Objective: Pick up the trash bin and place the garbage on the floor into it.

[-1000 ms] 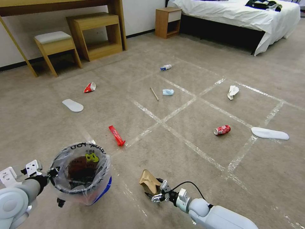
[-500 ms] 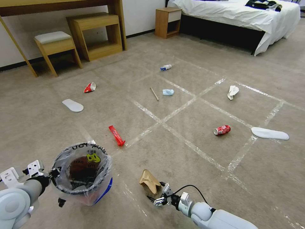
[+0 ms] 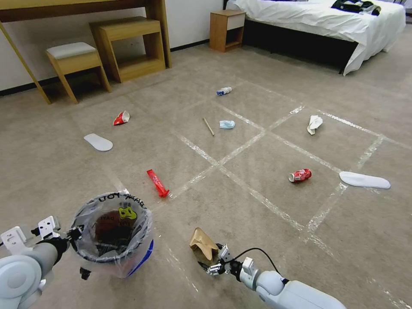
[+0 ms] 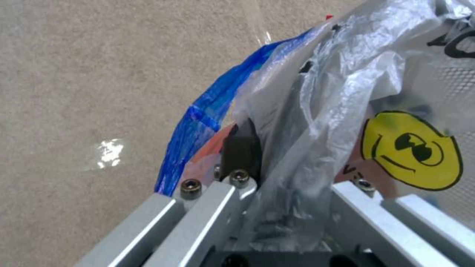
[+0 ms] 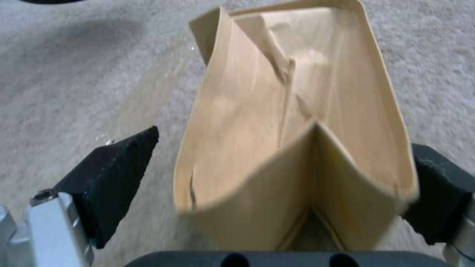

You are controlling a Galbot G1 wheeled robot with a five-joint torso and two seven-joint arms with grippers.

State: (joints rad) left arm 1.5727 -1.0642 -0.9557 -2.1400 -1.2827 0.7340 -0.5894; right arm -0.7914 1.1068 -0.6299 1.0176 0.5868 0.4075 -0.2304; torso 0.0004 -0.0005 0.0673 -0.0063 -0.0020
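My gripper will lift the brown paper bag (image 3: 203, 243). The bag's near side folds inward at a crease, so the bag will fall flat there but stay flared past it.
The trash bin (image 3: 112, 235), blue and red with a clear lettered liner, is held at its rim by my left gripper (image 3: 72, 235). In the left wrist view that gripper (image 4: 277, 174) is shut on the bin wall (image 4: 198, 122) and liner. A crumpled brown paper bag (image 3: 202, 243) lies on the carpet just right of the bin. My right gripper (image 3: 213, 262) is at the bag's near end, open. In the right wrist view the bag (image 5: 292, 148) sits between the pads (image 5: 118, 174). More garbage lies farther out: red wrapper (image 3: 157, 183), red can (image 3: 300, 175), mask (image 3: 227, 124), stick (image 3: 208, 127), bottle (image 3: 223, 91), tissue (image 3: 314, 124).
Two white insole-shaped pieces (image 3: 98, 142) (image 3: 365, 180) and a crushed red-white carton (image 3: 121, 118) also lie on the floor. A wooden stool (image 3: 75, 60), shelf unit (image 3: 131, 45) and nightstand (image 3: 226, 29) line the far wall. A bed (image 3: 326, 21) stands at back right.
My right gripper has dropped slightly lower at the near end of the paper bag. The bin and left gripper have barely shifted.
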